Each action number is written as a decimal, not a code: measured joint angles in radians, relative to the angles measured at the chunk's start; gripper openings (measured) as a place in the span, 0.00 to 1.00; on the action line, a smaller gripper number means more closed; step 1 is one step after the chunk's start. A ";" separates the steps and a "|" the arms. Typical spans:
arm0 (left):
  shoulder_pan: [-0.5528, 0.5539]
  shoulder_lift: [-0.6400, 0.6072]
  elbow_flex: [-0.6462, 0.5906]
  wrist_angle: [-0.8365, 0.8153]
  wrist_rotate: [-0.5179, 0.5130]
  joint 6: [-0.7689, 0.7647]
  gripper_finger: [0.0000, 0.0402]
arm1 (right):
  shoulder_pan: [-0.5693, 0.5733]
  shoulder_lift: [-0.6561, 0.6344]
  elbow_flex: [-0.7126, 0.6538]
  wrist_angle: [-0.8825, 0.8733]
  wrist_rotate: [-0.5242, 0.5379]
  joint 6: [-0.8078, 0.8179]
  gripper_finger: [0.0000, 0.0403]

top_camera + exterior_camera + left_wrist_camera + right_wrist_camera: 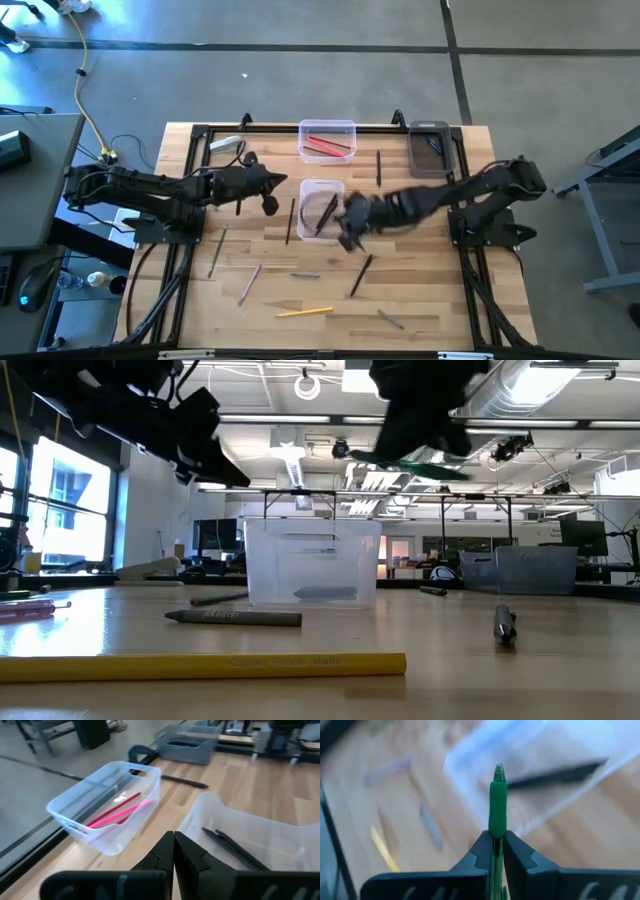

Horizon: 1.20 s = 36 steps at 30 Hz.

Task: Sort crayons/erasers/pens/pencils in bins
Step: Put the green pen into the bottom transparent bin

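My right gripper should next go over the dark pens (327, 214) and let go low inside the middle clear bin, as the green pen (428, 469) is clear above that bin's rim.
My right gripper (345, 232) is shut on a green pen (497, 795) above the table, just beside the near right corner of the middle clear bin (320, 208), which holds dark pens (235, 847). In the low view the green pen (420, 464) hangs high over this bin (312, 565). My left gripper (272, 200) is shut and empty (174, 845), raised to the left of the same bin. A second clear bin (327, 140) at the far edge holds red and pink sticks (117, 810). The dark grey bin (432, 148) stands at the far right. My right gripper pinches the green pen's shaft (496, 842) between its two fingers. The pen lies along the fingers, and its pointed end (498, 770) sticks out past the fingertips. It is lifted clear of the table and lies nearly level in the low view.
Loose on the wood: a yellow pencil (305, 312) near the front, a pink one (250, 283), a green one (215, 250), grey sticks (305, 274) (390, 318), dark pens (360, 275) (378, 168) and a brown pencil (290, 220). A black frame rims the table.
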 joint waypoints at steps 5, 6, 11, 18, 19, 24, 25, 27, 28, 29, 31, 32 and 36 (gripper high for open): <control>0.019 0.000 0.000 -0.005 -0.002 0.004 0.00 | -0.126 0.033 -0.002 0.179 0.019 -0.002 0.02; 0.019 0.000 0.000 -0.005 -0.002 0.010 0.00 | -0.147 0.049 -0.002 0.220 0.017 -0.004 0.02; 0.018 0.000 0.000 -0.025 -0.002 0.026 0.00 | -0.212 0.154 -0.002 0.370 -0.068 0.015 0.02; 0.018 0.000 0.000 -0.039 0.001 0.026 0.00 | -0.261 0.297 -0.002 0.407 -0.118 0.070 0.02; 0.018 0.000 0.000 -0.043 0.001 0.026 0.00 | -0.268 0.311 -0.002 0.413 -0.123 0.075 0.02; 0.018 0.000 0.000 -0.062 0.001 0.027 0.00 | -0.278 0.346 -0.002 0.427 -0.153 0.074 0.03; 0.018 0.000 0.000 -0.061 0.001 0.027 0.00 | -0.278 0.348 -0.002 0.419 -0.154 0.069 0.04; 0.018 0.000 0.000 -0.062 0.003 0.026 0.00 | -0.279 0.348 -0.002 0.408 -0.152 0.066 0.06; 0.018 0.000 0.000 -0.064 0.013 0.027 0.00 | -0.279 0.348 -0.002 0.409 -0.151 0.064 0.08; 0.018 0.000 0.000 -0.066 0.022 0.027 0.00 | -0.279 0.348 -0.002 0.405 -0.150 0.058 0.10; 0.018 0.000 0.000 -0.069 0.043 0.032 0.00 | -0.277 0.348 -0.002 0.398 -0.150 0.047 0.15; 0.018 0.000 0.000 -0.071 0.046 0.038 0.00 | -0.277 0.347 -0.002 0.397 -0.152 0.040 0.17; 0.018 0.000 0.000 -0.079 0.047 0.042 0.00 | -0.277 0.339 -0.002 0.383 -0.177 -0.009 0.25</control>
